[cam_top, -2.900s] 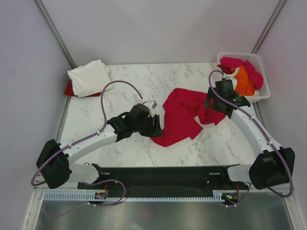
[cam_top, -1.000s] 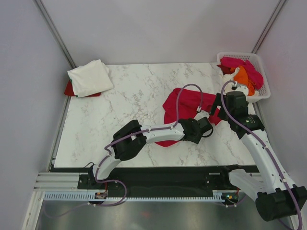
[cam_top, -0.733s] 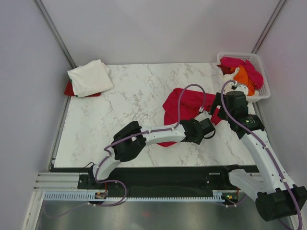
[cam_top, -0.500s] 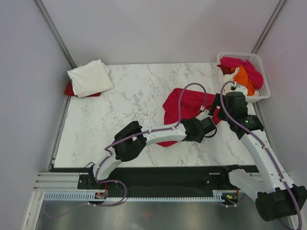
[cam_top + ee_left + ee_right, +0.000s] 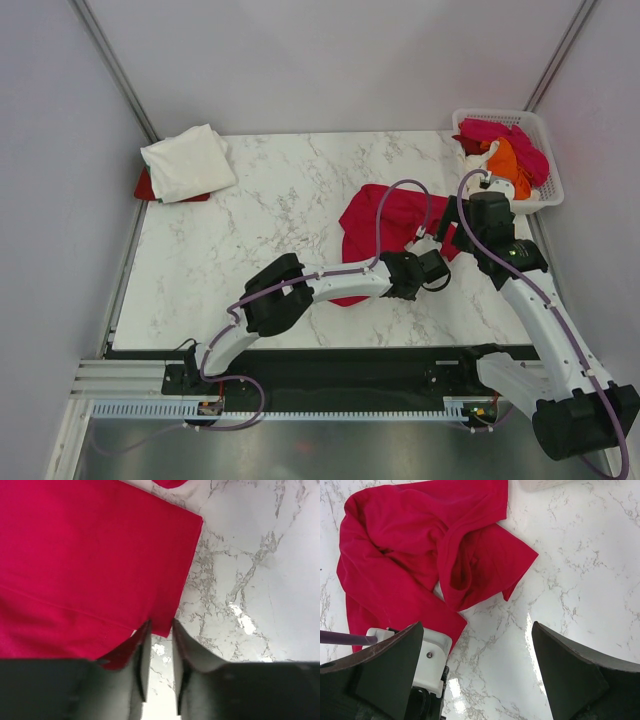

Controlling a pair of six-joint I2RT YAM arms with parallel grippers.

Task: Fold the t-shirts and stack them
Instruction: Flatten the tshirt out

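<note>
The crimson t-shirt lies bunched [image 5: 388, 212] beneath my left arm, so next my left gripper pulls the hem corner [image 5: 162, 627] out before my right gripper grabs the other end.
A large crimson t-shirt [image 5: 385, 225] lies crumpled on the marble table [image 5: 280, 190], right of centre. My left gripper [image 5: 438, 262] reaches across to its near right corner. In the left wrist view the crimson t-shirt [image 5: 90, 545] fills the upper left, and my left gripper [image 5: 160, 626] stands with a narrow gap, the hem corner lying right at its tips. My right gripper [image 5: 482, 215] hovers wide open over the shirt's right side. In the right wrist view my right gripper [image 5: 477, 625] holds nothing, with the crimson t-shirt [image 5: 420, 545] beyond its tips.
A folded cream t-shirt [image 5: 187, 162] rests on a red one [image 5: 145, 187] at the back left. The white lattice basket [image 5: 548, 192] at the back right holds pink [image 5: 500, 132] and orange [image 5: 510, 165] shirts. The left arm's white wrist [image 5: 427, 655] sits near my right gripper's left finger.
My left arm has swung from the shirt's left side across to its right corner. Over the last second its jaws have narrowed. The right arm has barely moved.
</note>
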